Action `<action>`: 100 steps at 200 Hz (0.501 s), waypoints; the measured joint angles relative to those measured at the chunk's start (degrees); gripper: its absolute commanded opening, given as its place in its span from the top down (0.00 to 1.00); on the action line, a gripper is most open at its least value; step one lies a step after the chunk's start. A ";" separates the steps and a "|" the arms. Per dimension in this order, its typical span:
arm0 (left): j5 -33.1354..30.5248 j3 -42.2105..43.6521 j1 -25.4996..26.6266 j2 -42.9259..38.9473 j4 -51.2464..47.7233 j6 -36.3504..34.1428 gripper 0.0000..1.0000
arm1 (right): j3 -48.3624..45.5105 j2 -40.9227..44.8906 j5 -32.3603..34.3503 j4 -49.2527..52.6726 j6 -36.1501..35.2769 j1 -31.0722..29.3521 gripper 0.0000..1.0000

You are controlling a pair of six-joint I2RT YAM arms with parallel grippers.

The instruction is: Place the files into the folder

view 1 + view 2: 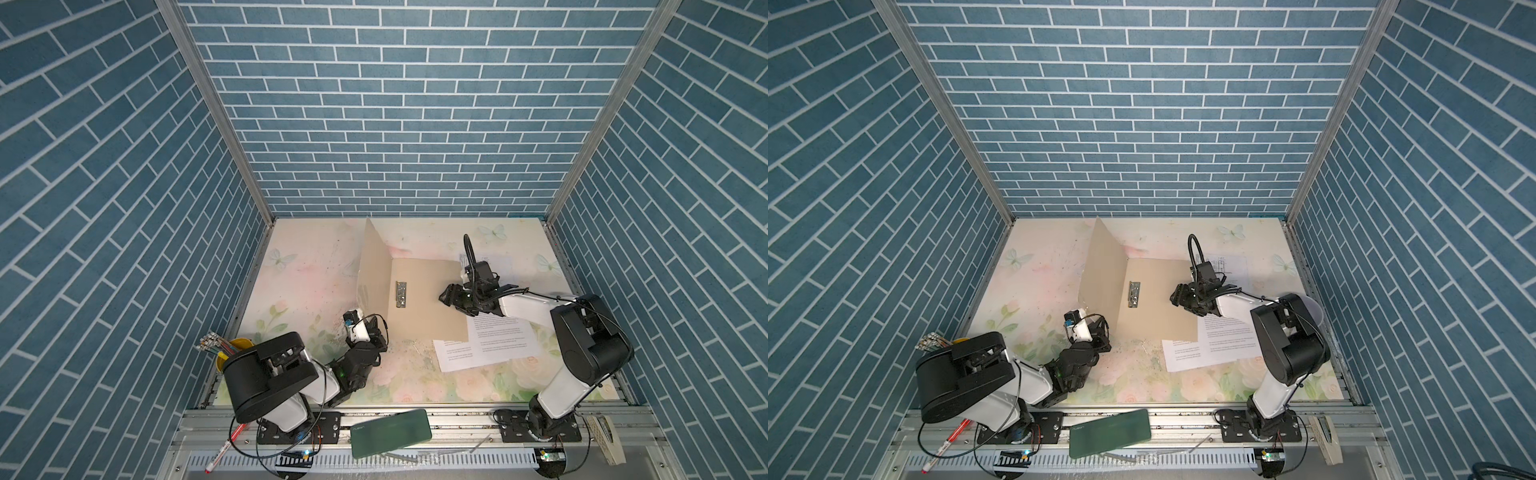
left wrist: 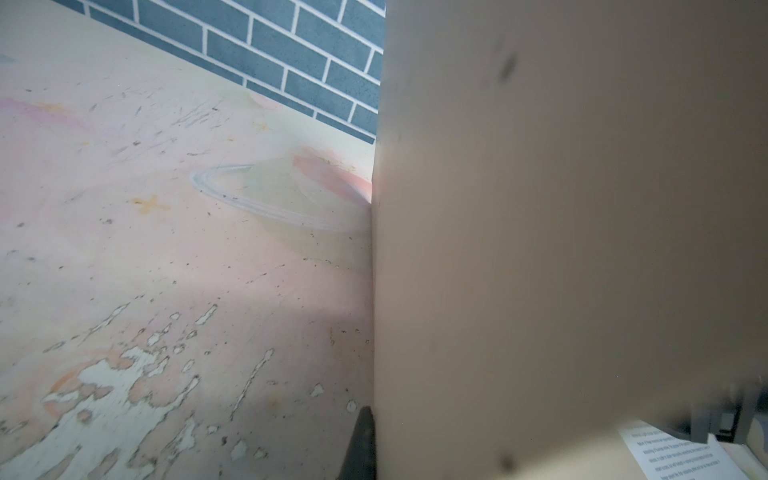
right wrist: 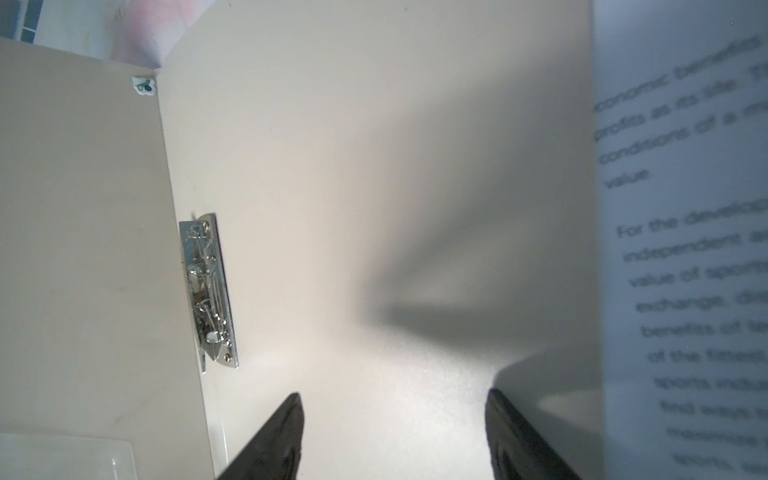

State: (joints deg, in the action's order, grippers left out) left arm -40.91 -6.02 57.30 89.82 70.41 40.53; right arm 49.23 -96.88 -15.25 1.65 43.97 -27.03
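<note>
The upright cover (image 1: 373, 268) keeps the folder half open, so the robot's left gripper should put that cover down flat while the right gripper moves back from the flat cover toward the files (image 1: 497, 340).
The tan folder (image 1: 424, 307) lies open: one cover flat on the table, the other standing upright (image 1: 374, 266), with a metal clip (image 1: 401, 294) by the spine. My left gripper (image 1: 381, 331) is at the near corner of the upright cover. In the left wrist view one finger (image 2: 361, 444) lies flush against the cover (image 2: 561, 228), which hides the other. My right gripper (image 1: 446, 296) hovers open over the flat cover (image 3: 374, 166), nothing between its fingers (image 3: 286, 436). Two printed files (image 1: 498, 340) lie at the folder's right, partly under its edge. The second file (image 1: 498, 262) lies behind the right arm.
A yellow cup of pens (image 1: 237, 349) stands at the table's near left, behind the left arm's base. A dark green case (image 1: 390, 432) and a red pen (image 1: 224, 449) lie on the front rail. Blue brick walls close in three sides.
</note>
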 measured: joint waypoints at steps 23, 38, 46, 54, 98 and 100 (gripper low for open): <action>-1.33 1.81 -0.02 3.43 4.81 2.29 0.72 | 0.13 -0.33 -0.28 -0.35 -0.81 0.22 0.31; -2.08 2.23 -0.02 4.42 6.36 2.99 0.61 | 0.31 -0.57 -0.46 -0.46 -0.98 0.31 0.31; -2.51 2.21 0.00 4.52 6.82 3.17 0.54 | 0.46 -0.76 -0.57 -0.59 -0.98 0.33 0.31; -2.99 2.21 -0.02 4.44 7.15 3.82 0.50 | 0.63 -1.01 -0.68 -0.79 -0.98 0.37 0.31; -5.81 2.21 -0.02 -1.51 1.81 6.75 0.25 | 1.29 -1.57 -1.07 -0.81 -0.98 0.42 0.31; -6.03 2.19 0.00 -2.23 0.85 6.75 0.24 | 1.33 -1.60 -1.07 -0.81 -0.98 0.42 0.31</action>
State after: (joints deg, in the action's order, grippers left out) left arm -46.94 -3.84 57.30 87.59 71.26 47.29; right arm 50.57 -98.48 -16.32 0.84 42.98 -26.61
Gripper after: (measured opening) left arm 0.723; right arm 0.689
